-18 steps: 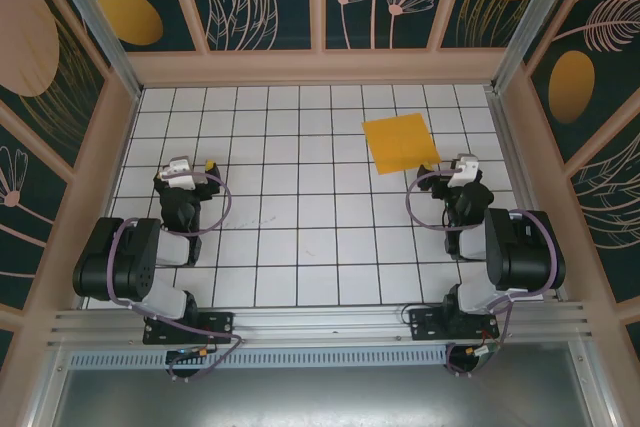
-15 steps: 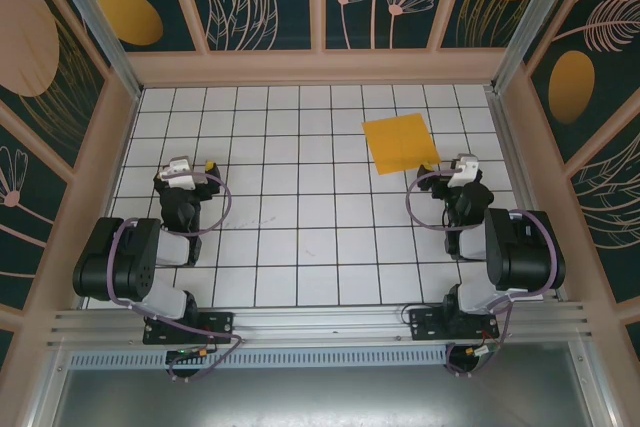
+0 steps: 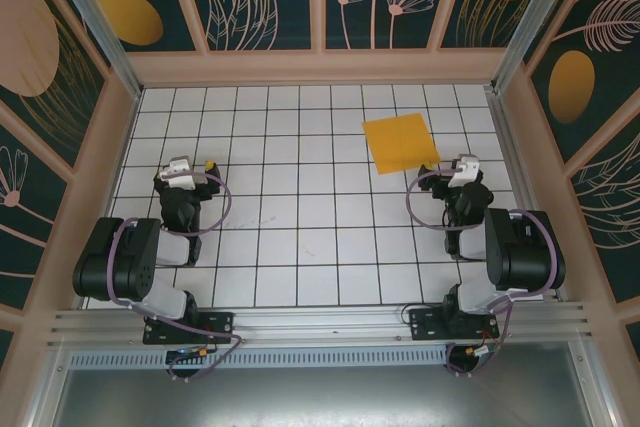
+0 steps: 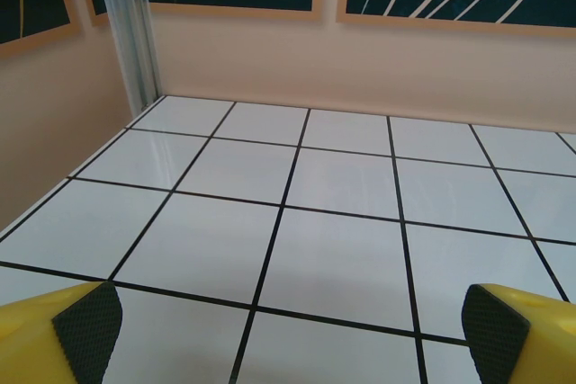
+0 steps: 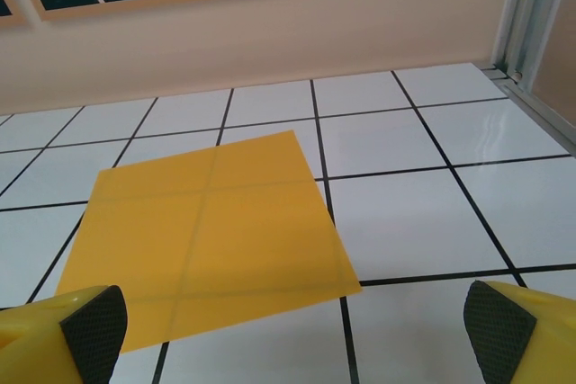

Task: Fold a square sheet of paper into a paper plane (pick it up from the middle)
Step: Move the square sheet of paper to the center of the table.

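My left gripper is far from the sheet of paper point(image 3: 400, 142), which lies crooked. Next, my right gripper slides the paper to the table's middle point(image 3: 333, 209) before folding.
The square sheet of paper point(image 3: 400, 143) lies flat and unfolded on the white grid table, in the far right part, about two tiles wide. In the right wrist view the sheet of paper point(image 5: 211, 236) sits just ahead and to the left of my right gripper point(image 5: 292, 334), whose yellow fingers with black pads point(image 5: 90, 325) stand wide apart, open and empty. My right gripper point(image 3: 463, 169) rests just right of the sheet's near corner. My left gripper point(image 3: 185, 169) is over the left side of the table, far from the paper; its fingers point(image 4: 85, 321) are spread open over bare tiles.
Peach walls with dark leaf panels enclose the table point(image 3: 300, 237) on three sides. An aluminium post point(image 4: 135, 33) stands in the far left corner, another post point(image 5: 531, 15) at the far right. Both arm bases sit at the near edge.
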{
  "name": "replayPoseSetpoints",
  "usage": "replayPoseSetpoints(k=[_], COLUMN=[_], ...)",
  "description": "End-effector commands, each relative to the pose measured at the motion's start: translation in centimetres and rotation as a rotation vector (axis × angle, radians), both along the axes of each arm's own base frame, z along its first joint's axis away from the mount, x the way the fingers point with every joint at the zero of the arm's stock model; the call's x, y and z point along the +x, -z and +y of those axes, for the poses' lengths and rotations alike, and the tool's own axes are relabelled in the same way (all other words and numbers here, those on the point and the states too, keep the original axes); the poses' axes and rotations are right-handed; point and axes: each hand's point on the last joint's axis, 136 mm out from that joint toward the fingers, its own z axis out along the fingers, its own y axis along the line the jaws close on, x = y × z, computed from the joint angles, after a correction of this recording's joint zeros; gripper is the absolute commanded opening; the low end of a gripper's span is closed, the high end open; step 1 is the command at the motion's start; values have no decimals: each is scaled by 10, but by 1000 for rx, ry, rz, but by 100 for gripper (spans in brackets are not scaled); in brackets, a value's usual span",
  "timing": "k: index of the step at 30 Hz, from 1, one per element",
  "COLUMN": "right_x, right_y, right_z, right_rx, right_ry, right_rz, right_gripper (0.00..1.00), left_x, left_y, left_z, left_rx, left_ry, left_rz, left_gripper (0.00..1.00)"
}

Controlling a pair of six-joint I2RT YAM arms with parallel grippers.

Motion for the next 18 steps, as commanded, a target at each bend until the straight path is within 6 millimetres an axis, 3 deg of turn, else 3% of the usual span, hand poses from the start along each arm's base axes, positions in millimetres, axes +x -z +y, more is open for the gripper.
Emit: replayPoseSetpoints(k=[1,7,12,16,18], right_x=[5,7,14,26,27], right_y=[-6,-9,-21,-30,-39], right_z=[-1,1,-5,-10,-16], right_rx=[16,-2,15,169,362], right_ry=[18,28,87,162,264], right_rz=[-18,-16,40,234,297], right_gripper=[99,99,99,99,99], left_x=[-2,-15,-13,-22,-23], left_y=[-15,-30,-44,-80,-91], left_z=[-2,8,6,2,5], left_rx=[14,-7,-38,-133,-253], left_ry=[23,-34,-26,-4,-32], left_rz=[-59,-103,-67,-157,-153], left_gripper=[99,99,99,99,99])
